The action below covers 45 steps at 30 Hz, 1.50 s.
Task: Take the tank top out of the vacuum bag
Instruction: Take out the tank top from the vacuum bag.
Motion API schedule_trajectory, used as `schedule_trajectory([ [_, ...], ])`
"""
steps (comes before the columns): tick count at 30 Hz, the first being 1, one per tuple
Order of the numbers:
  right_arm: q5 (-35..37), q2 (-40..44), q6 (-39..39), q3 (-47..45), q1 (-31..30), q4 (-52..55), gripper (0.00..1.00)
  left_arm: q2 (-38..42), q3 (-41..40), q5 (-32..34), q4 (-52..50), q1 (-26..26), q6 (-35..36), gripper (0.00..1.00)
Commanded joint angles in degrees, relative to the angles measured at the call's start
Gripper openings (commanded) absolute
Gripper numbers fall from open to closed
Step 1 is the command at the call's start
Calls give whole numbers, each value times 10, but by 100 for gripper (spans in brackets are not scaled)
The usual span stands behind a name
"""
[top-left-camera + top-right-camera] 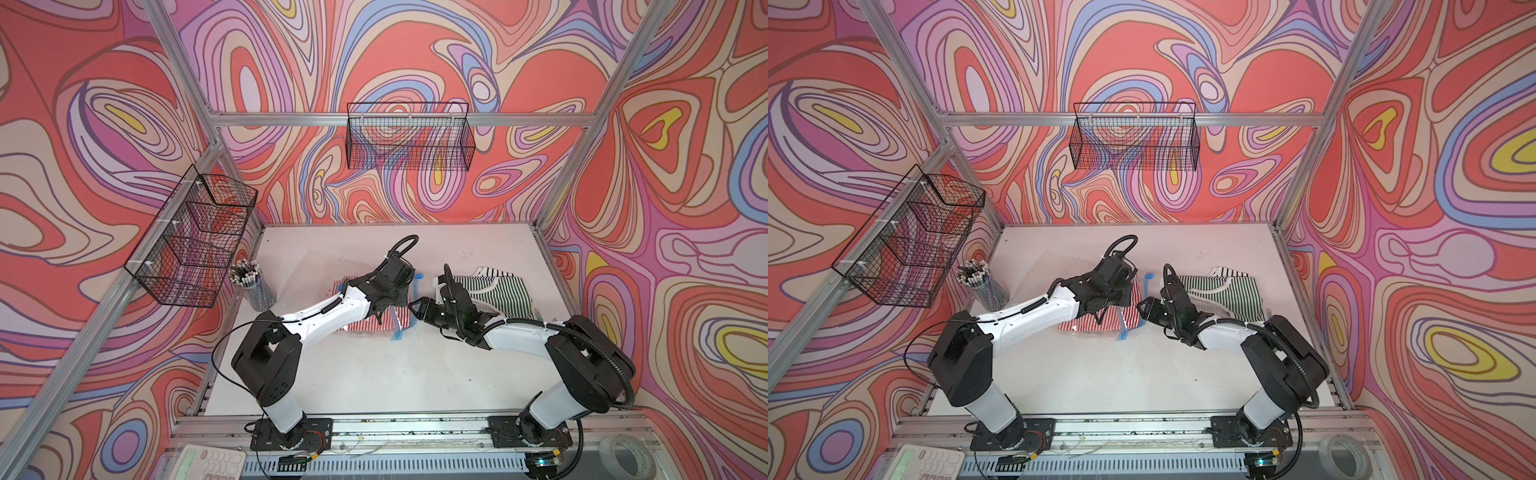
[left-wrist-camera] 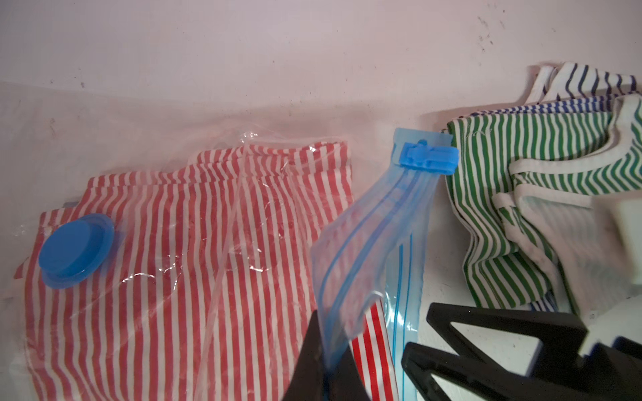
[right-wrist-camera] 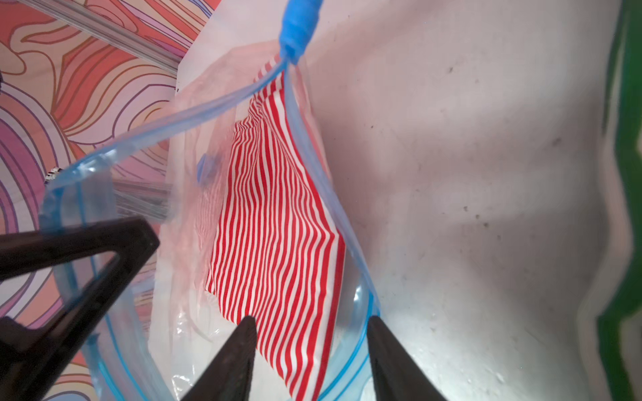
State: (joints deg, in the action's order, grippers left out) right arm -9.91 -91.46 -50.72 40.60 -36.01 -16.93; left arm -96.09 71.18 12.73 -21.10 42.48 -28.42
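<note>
The tank top's corner (image 3: pixel 309 370) is just inside the lower part of the bag's zip, so my left gripper should keep the bag's upper edge (image 2: pixel 344 277) still while my right gripper reaches farther in.
The clear vacuum bag (image 1: pixel 309 266) lies mid-table in both top views, with its round blue valve cap (image 2: pixel 74 250) over the red-and-white striped tank top (image 2: pixel 208 243) inside. My left gripper (image 2: pixel 328 361) is shut on the upper lip of the light-blue zip strip (image 2: pixel 375 222) and holds it up, so the bag's mouth gapes. My right gripper (image 3: pixel 312 323) is at that mouth with its jaws apart. The tank top's (image 3: pixel 278 225) corner and the lower zip strip (image 3: pixel 361 312) lie between its fingers, not pinched. A blue slider clip (image 3: pixel 298 24) sits at the strip's far end.
A pile of green-striped and blue-striped tops (image 1: pixel 498 291) lies right of the bag, behind my right wrist. A cup of pencils (image 1: pixel 253 286) stands at the table's left edge. Wire baskets (image 1: pixel 195 237) (image 1: pixel 409 137) hang on the walls. A calculator (image 1: pixel 208 461) and a tape roll (image 1: pixel 627 457) sit at the front.
</note>
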Motion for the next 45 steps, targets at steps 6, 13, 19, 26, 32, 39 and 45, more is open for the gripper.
schedule_trajectory([
  [6, -10, -59, -16, 29, -15, -65, 37, 12, -14, 4, 25, -1, -9, 0],
  [13, 2, -119, -1, 56, -22, -54, 33, 6, -9, -4, 18, -1, -11, 0],
  [19, 43, -108, 31, 79, -24, 21, 35, 7, -5, -4, 2, -1, -8, 0],
  [26, 87, -101, 49, 79, -28, 50, 34, 17, -20, -13, 3, -2, -8, 0],
  [32, 92, -112, 58, 89, -35, 54, 36, 16, -18, -31, 7, -2, -9, 0],
  [39, 52, -143, 44, 82, -35, -12, 38, 25, -27, -33, 13, -1, -14, 0],
  [45, 63, -153, 59, 108, -35, -5, 35, 26, -27, -29, 9, -5, -13, 0],
])
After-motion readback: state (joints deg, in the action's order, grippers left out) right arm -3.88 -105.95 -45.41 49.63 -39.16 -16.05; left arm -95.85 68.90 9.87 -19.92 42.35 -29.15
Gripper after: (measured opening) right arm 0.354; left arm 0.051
